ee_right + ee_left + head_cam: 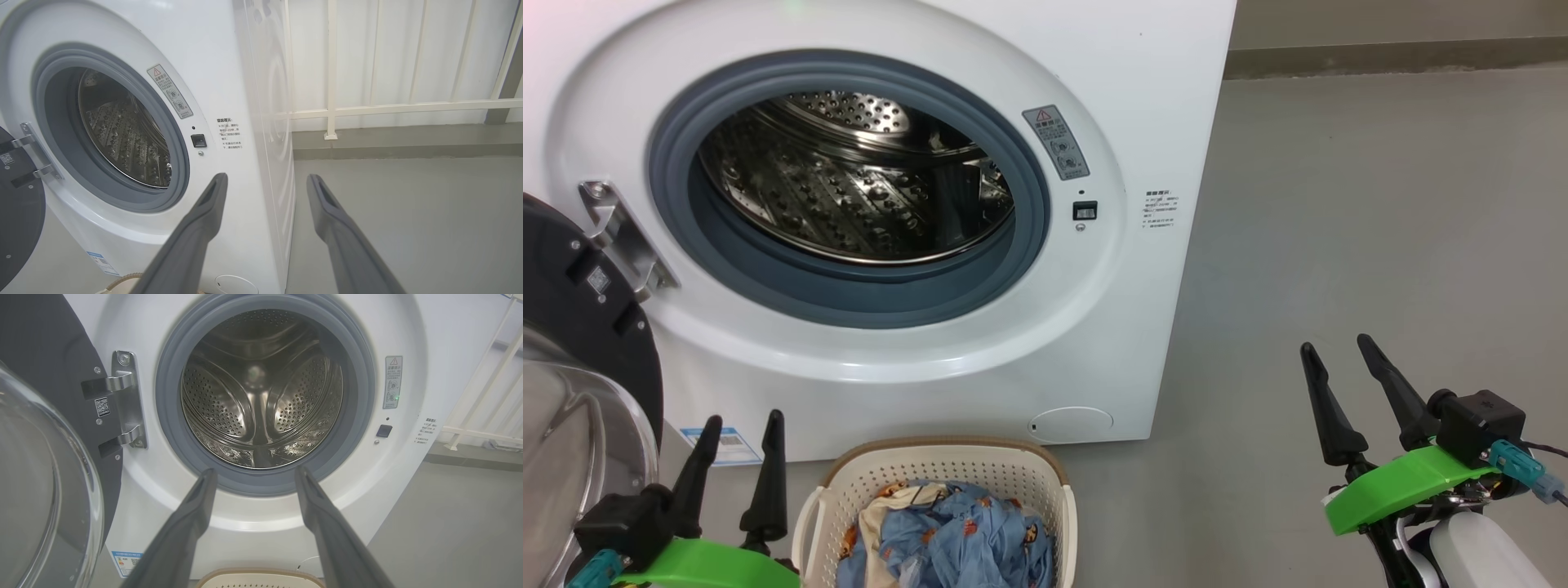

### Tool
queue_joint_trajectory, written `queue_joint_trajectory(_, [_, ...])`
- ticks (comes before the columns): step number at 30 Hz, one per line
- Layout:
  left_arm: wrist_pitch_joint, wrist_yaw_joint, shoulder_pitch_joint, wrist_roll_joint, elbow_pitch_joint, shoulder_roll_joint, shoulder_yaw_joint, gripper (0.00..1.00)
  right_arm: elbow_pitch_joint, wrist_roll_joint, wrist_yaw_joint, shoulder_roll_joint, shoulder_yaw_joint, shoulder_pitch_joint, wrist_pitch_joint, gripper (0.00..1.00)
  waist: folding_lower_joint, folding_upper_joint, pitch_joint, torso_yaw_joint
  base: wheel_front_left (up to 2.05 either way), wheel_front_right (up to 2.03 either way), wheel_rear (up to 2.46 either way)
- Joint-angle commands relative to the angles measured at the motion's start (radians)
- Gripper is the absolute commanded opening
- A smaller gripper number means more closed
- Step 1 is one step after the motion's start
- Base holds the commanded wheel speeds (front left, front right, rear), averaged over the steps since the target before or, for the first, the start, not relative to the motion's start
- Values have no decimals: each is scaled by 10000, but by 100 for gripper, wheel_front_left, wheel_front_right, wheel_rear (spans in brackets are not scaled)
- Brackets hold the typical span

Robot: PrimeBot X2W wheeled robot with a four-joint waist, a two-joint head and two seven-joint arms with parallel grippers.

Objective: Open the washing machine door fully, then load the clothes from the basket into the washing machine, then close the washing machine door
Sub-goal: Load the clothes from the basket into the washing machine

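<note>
I expect the top light-blue piece [981, 542] to come away and leave the cream cloth behind when I lift it, because the light-blue clothes lie piled up in loose folds [952, 510].
The white washing machine [980, 343] fills the head view, its steel drum [858, 180] bare inside. Its black door [580, 310] with the glass bowl [36, 498] is swung wide to the left on its hinge [124, 400]. Below the opening stands the cream basket [947, 461], holding the light-blue and cream clothes [947, 535]. My left gripper [743, 420] is open just left of the basket, fingers aimed toward the drum [261, 392]. My right gripper [1335, 343] is open over the floor, right of the machine [184, 49]. Nothing is between either pair of fingers.
Grey floor [1380, 245] stretches right of the machine. A white railing [367, 108] and wall stand behind it. A blue label sticker [723, 445] sits at the machine's lower left front, and a round service cap [1070, 425] at its lower right.
</note>
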Motion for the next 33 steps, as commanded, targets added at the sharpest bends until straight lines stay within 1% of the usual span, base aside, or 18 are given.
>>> queue_joint_trajectory(1, [-93, -23, -298, 18, -153, 294, 351, 100, -204, -43, 46, -112, 189, -77, -94, 100, 0, 0, 20, -4, 0, 0, 0])
queue_joint_trajectory(18, [-102, -99, -468, 30, -70, 260, 371, 100, -267, -141, 46, 34, 69, -176, -94, 100, 0, 0, 431, -119, 0, 0, 0])
queue_joint_trajectory(33, [-75, -219, -898, 132, 319, 126, 104, 100, -378, -384, 46, 276, -76, -476, -94, 100, 0, 0, 1347, -394, 0, 0, 0])
